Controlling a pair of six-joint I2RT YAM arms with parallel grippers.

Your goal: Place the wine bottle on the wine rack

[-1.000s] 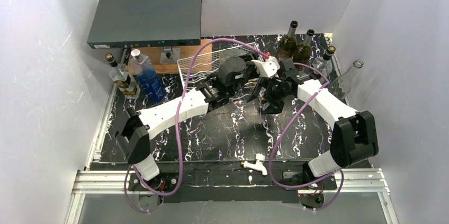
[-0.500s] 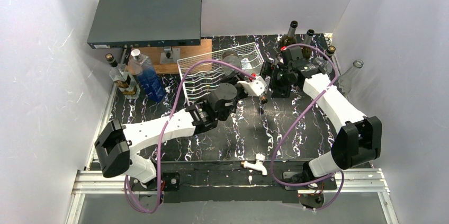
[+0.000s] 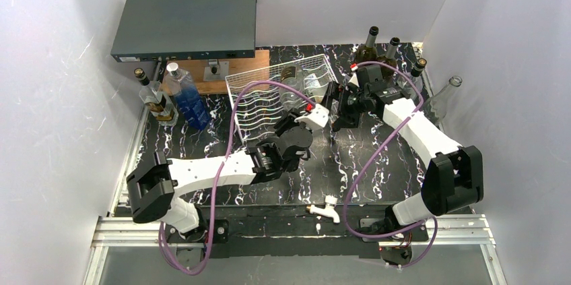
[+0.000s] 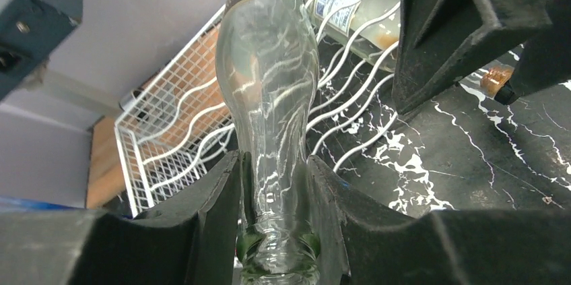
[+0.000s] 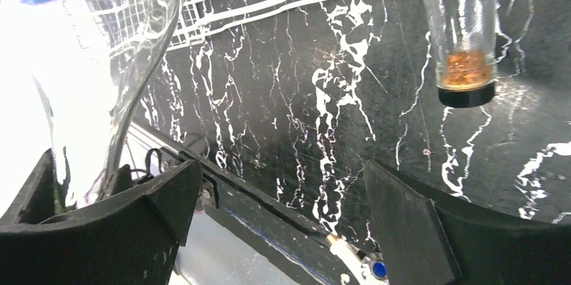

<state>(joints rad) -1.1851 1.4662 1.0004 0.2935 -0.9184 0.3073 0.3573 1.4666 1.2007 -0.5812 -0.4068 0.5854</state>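
The bottle's body point(image 3: 291, 85) is over the rack, next to my right gripper's finger, so next my left gripper swings the bottle into the open right fingers point(image 5: 286, 170) and passes it over.
My left gripper point(image 4: 275, 231) is shut on the neck of a clear glass wine bottle point(image 4: 269, 83). The bottle's body reaches over the white wire wine rack point(image 4: 175, 137), towards its back. In the top view the left gripper point(image 3: 296, 111) sits just in front of the rack point(image 3: 259, 100). A labelled bottle point(image 4: 357, 9) lies in a rack slot. My right gripper point(image 5: 283, 211) is open and empty, close by on the right point(image 3: 340, 106). The clear bottle point(image 5: 101, 62) shows at its left.
A dark grey metal box point(image 3: 185, 22) sits on a wooden block at the back left. A blue bottle point(image 3: 190, 102) and a gold-labelled one point(image 3: 158, 102) stand left of the rack. Dark bottles point(image 3: 367, 52) and a clear one point(image 3: 444, 100) stand back right. A small white fitting point(image 3: 328, 208) lies at the near edge.
My left gripper has drawn back from over the rack towards the near side, the bottle still in it. My right gripper has risen a little.
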